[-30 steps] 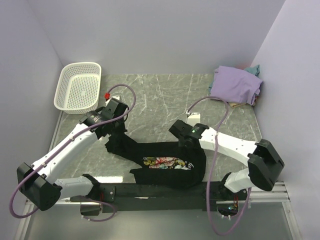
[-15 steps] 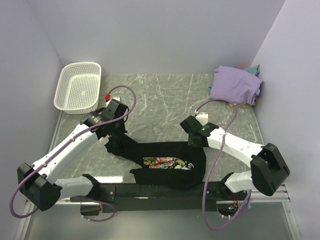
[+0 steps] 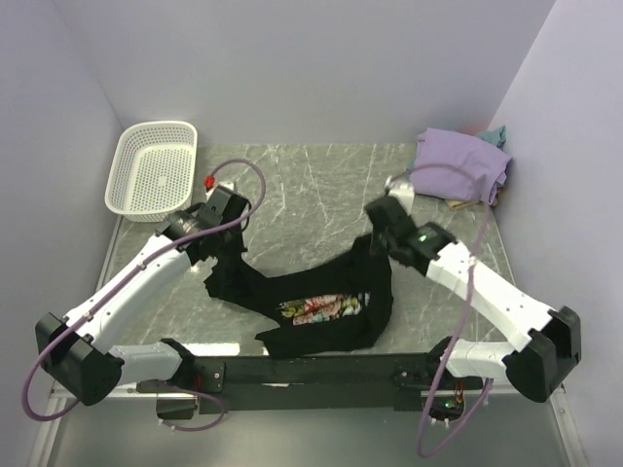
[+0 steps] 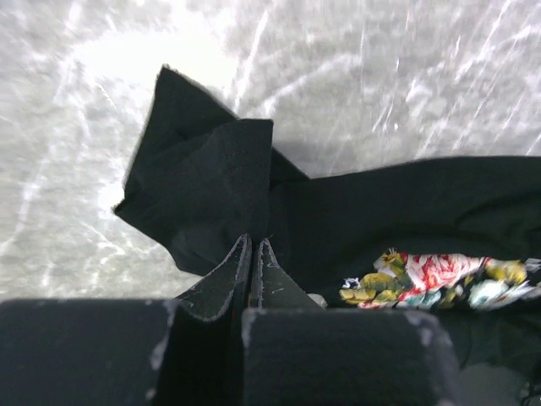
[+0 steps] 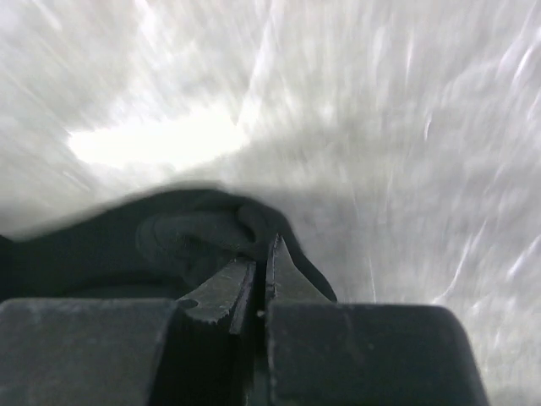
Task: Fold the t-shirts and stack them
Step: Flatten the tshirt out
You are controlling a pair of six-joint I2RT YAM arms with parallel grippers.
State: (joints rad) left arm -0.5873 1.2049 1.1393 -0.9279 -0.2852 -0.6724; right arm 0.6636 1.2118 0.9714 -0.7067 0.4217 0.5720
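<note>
The black t-shirt sags crumpled [image 3: 324, 307] around its rose print. Next, my right gripper pulls it tight from my left gripper and lays it toward the back wall [image 3: 375, 161].
The black t-shirt [image 3: 321, 297] with its rose print [image 3: 326, 307] lies spread near the front of the table. My left gripper [image 3: 222, 251] is shut on its left sleeve end. In the left wrist view the fingertips [image 4: 243, 254] pinch black cloth [image 4: 211, 178], with the print [image 4: 439, 275] off to the right. My right gripper [image 3: 375, 245] is shut on the shirt's right edge and holds it raised. The right wrist view shows a bunched black fold [image 5: 194, 233] caught between the closed jaws of the right gripper [image 5: 262, 254]. A lavender t-shirt [image 3: 462, 165] lies on a teal one [image 3: 494, 136] at the back right.
A white perforated basket [image 3: 153, 167] stands in the back left corner. Grey walls close in the table on the left, back and right. The arm bases sit on a black rail [image 3: 311, 370] along the near edge.
My right gripper closed on the shirt's right edge and swung back and right, lifting and dragging that side. The left gripper stayed shut where it was.
</note>
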